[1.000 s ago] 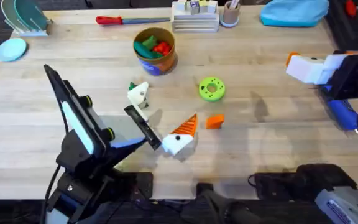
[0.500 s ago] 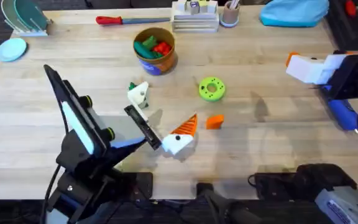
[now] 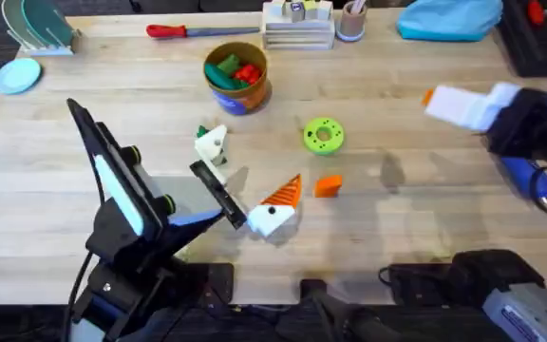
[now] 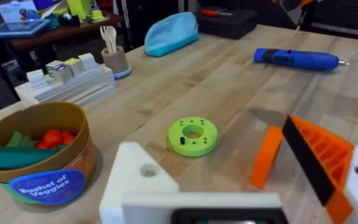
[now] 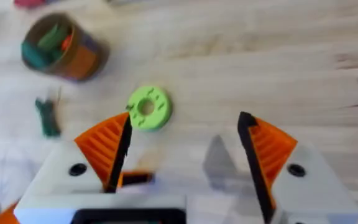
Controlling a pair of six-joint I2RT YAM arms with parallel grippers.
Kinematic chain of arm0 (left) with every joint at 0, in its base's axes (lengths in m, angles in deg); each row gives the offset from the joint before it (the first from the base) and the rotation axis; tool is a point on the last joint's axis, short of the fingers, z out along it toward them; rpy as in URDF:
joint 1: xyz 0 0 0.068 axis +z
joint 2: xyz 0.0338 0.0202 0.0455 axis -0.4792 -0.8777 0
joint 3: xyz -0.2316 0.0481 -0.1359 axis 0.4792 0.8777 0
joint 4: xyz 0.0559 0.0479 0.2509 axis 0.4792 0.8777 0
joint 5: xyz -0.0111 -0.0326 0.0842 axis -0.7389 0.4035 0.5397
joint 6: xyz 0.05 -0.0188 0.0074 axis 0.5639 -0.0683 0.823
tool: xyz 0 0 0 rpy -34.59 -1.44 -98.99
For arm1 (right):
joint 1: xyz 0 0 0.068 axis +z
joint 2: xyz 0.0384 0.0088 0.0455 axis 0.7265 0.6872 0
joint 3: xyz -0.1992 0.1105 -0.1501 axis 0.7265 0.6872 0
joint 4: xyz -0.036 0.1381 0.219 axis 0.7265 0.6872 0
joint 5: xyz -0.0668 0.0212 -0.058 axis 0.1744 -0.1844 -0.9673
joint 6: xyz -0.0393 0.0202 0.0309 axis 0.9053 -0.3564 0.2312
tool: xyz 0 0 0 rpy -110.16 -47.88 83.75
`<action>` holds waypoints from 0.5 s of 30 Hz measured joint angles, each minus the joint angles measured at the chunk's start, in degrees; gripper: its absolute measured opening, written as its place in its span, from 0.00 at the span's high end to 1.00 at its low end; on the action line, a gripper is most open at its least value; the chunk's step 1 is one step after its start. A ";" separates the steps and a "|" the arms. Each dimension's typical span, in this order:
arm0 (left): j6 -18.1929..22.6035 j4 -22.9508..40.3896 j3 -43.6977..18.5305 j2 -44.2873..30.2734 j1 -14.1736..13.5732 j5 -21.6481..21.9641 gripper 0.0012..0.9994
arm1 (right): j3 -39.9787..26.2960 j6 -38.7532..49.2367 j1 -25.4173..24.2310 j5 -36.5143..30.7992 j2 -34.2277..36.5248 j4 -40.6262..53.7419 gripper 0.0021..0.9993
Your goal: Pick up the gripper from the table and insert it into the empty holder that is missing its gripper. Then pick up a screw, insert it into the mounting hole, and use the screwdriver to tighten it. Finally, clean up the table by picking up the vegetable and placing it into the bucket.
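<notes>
My gripper will push in the orange gripper, which should stay in place by itself because the empty holder (image 3: 211, 144) matches the finger with the orange ribbed pad.
The small orange block (image 3: 328, 185) (image 4: 266, 155) lies on the table (image 3: 416, 237) beside the green disc. My left gripper (image 3: 253, 163) (image 4: 229, 168) rests open near it. One of its sides is the plain white holder (image 3: 212, 142) (image 4: 132, 180), which has a round mounting hole. Its other finger carries an orange ribbed pad. The dark green vegetable (image 3: 202, 132) (image 5: 46, 116) lies on the table, apart from the holder. The bucket (image 3: 237, 76) (image 4: 39, 158) (image 5: 64, 45) stands farther back. My right gripper (image 3: 449, 103) (image 5: 185, 149) hovers open and empty at the right, above the blue screwdriver (image 3: 525, 176) (image 4: 297, 59). The screw is in the green disc.
A green disc with holes (image 3: 324, 135) (image 4: 192, 135) (image 5: 148, 107) sits mid-table. A red-handled tool (image 3: 183, 30), a white rack (image 3: 297, 27), a cup (image 3: 351, 21) and a blue pouch (image 3: 449, 19) line the far edge. The bucket holds green and red toy vegetables.
My right gripper has shifted a little to the left over the table. The left arm and the things on the table have not moved.
</notes>
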 joint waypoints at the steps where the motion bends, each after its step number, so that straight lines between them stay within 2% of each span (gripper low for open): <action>1: 0.00 0.00 0.00 0.01 0.00 0.01 0.01 | 0.00 0.28 1.27 0.62 0.50 0.71 0.01; 9: 0.00 0.00 0.00 0.00 0.00 0.00 0.01 | 0.00 1.61 18.83 0.66 5.68 7.10 0.01; 15: 0.00 0.00 0.00 0.00 0.00 -0.01 0.01 | 0.00 3.92 27.29 1.68 10.29 6.50 0.01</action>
